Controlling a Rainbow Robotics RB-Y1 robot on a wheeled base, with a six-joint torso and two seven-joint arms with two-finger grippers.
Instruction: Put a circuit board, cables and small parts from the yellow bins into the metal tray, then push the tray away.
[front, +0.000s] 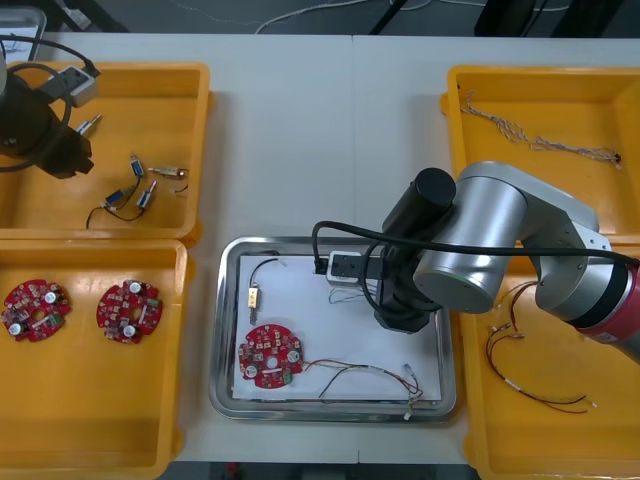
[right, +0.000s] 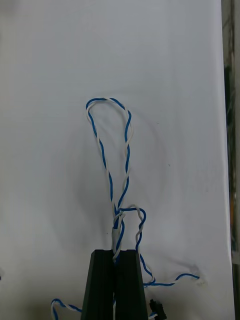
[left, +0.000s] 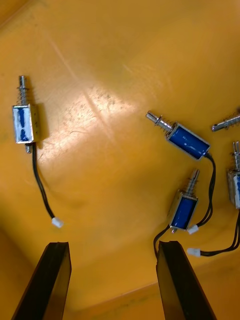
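The small metal part (front: 115, 199) will come free by itself when the robot lifts it, because the neighbouring part's white plug (left: 193, 229) lies loose beside it.
My right gripper (right: 116, 252) is shut on a twisted blue and white cable (right: 125, 150), whose loop lies on the white inside of the metal tray (front: 228, 330). In the front view the right gripper (front: 400, 318) hangs over the tray's right half. A round red circuit board (front: 268, 357), a small metal part (front: 255, 295) on a black lead and a red and yellow cable (front: 365, 372) lie in the tray. My left gripper (left: 115, 280) stands open above several small metal parts (left: 187, 141) in the far left yellow bin (front: 190, 150). In the front view the left gripper (front: 68, 155) is near that bin's left side.
The near left bin (front: 90, 400) holds two more circuit boards (front: 35, 308). Thin twisted cables (front: 540, 142) lie in the far right bin. Red and black cables (front: 520, 365) lie in the near right bin, under my right arm.
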